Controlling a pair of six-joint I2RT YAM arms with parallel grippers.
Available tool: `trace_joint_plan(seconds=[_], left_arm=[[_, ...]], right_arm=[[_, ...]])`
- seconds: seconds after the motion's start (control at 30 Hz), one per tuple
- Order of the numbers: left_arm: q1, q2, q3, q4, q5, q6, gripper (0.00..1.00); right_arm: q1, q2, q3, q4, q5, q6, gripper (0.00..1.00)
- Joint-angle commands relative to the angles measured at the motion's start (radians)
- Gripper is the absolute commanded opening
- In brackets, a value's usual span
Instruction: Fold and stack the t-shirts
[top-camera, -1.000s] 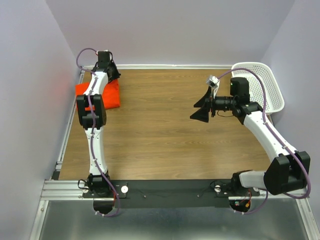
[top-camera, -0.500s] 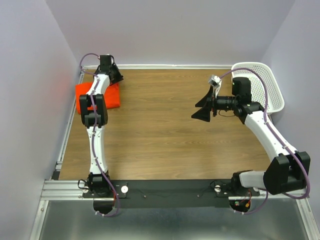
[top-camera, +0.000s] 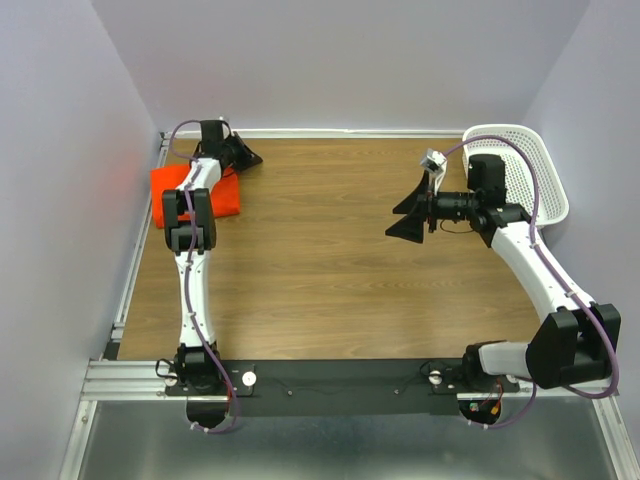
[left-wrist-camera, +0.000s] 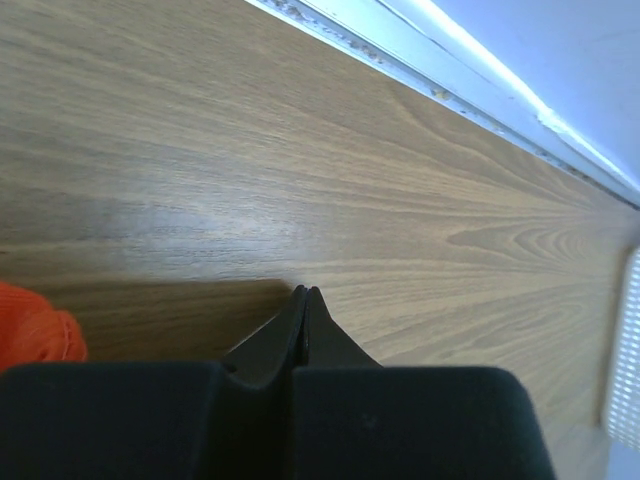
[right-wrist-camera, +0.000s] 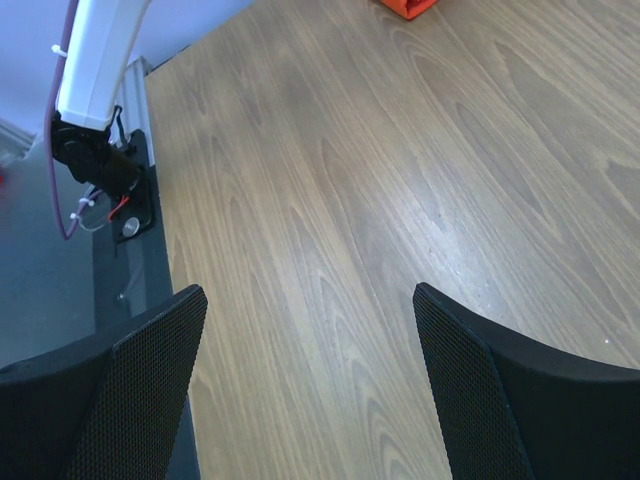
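My left gripper should keep moving away until it opens above the wood (top-camera: 280, 168), because the folded orange-red t-shirt (top-camera: 228, 198) is lying flat and is clear of the shut fingers.
A folded orange-red t-shirt (top-camera: 205, 192) lies at the table's far left, with the left arm crossing over part of it. A sliver of it shows at the left edge of the left wrist view (left-wrist-camera: 30, 325), and a corner at the top of the right wrist view (right-wrist-camera: 405, 6). My left gripper (top-camera: 250, 157) is shut and empty, just right of the shirt's back corner and over bare wood (left-wrist-camera: 303, 292). My right gripper (top-camera: 405, 215) hangs open and empty above the table's middle right, pointing left (right-wrist-camera: 310, 292).
A white lattice basket (top-camera: 530, 170) stands at the back right corner, and its edge shows in the left wrist view (left-wrist-camera: 628, 350). A white rail (left-wrist-camera: 480, 75) runs along the table's far edge, close to the left gripper. The walls stand close on three sides.
My left gripper has swung off the shirt to the right and now sits beside it over wood, still shut. The right arm has hardly moved.
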Motion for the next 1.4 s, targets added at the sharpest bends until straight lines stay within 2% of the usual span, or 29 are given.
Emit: trace_joint_plan(seconds=[0.0, 0.13, 0.33, 0.47, 0.63, 0.8, 0.93, 0.97, 1.07, 1.13, 1.17, 1.2, 1.23, 1.27, 1.3, 1.33, 1.37], left_arm=[[0.024, 0.042, -0.030, 0.120, 0.164, -0.095, 0.00], [0.030, 0.080, -0.016, 0.163, 0.279, -0.144, 0.00], [0.035, 0.093, -0.056, 0.241, 0.330, -0.220, 0.00], [0.033, 0.114, -0.021, 0.250, 0.376, -0.250, 0.00], [0.028, 0.104, 0.045, 0.252, 0.459, -0.232, 0.00], [0.024, 0.007, -0.019, 0.263, 0.546, -0.175, 0.00], [0.022, -0.165, -0.146, 0.276, 0.529, -0.088, 0.00], [0.022, -0.268, -0.182, 0.276, 0.506, -0.021, 0.02], [0.015, -0.522, -0.364, 0.267, 0.346, 0.081, 0.09], [-0.008, -0.670, -0.530, 0.263, 0.165, 0.202, 0.16], [-0.027, -0.823, -0.589, 0.266, 0.034, 0.260, 0.20], [-0.033, -0.896, -0.708, 0.290, -0.022, 0.277, 0.24], [-0.034, -1.043, -0.773, 0.307, -0.062, 0.289, 0.26], [-0.033, -1.115, -0.830, 0.321, -0.125, 0.299, 0.31], [-0.031, -1.184, -0.955, 0.359, -0.155, 0.311, 0.45], [-0.031, -1.250, -1.014, 0.374, -0.178, 0.314, 0.51], [-0.028, -1.383, -1.070, 0.385, -0.198, 0.317, 0.59]], right_arm=[[-0.014, -0.014, 0.001, -0.015, -0.039, 0.009, 0.91], [-0.022, -0.013, 0.002, -0.015, -0.047, 0.012, 0.91], [-0.031, -0.016, 0.004, -0.015, -0.058, 0.015, 0.91], [-0.033, -0.020, 0.004, -0.015, -0.061, 0.018, 0.91], [-0.036, -0.027, 0.004, -0.015, -0.059, 0.015, 0.91], [-0.036, -0.033, -0.002, -0.015, -0.026, 0.000, 0.91], [-0.036, -0.054, -0.016, -0.016, 0.086, -0.045, 0.91], [-0.036, -0.060, -0.021, -0.016, 0.117, -0.057, 0.92], [-0.037, -0.099, -0.041, -0.016, 0.241, -0.102, 0.92], [-0.036, -0.145, -0.056, -0.015, 0.345, -0.128, 0.95], [-0.036, -0.178, -0.071, -0.013, 0.390, -0.128, 0.96], [-0.036, -0.200, -0.079, -0.013, 0.430, -0.131, 0.98], [-0.036, -0.218, -0.093, -0.012, 0.501, -0.132, 1.00], [-0.036, -0.232, -0.110, -0.010, 0.531, -0.125, 1.00], [-0.036, -0.260, -0.119, -0.007, 0.574, -0.109, 1.00], [-0.037, -0.266, -0.120, -0.004, 0.646, -0.090, 1.00], [-0.037, -0.274, -0.123, -0.004, 0.678, -0.071, 1.00]])
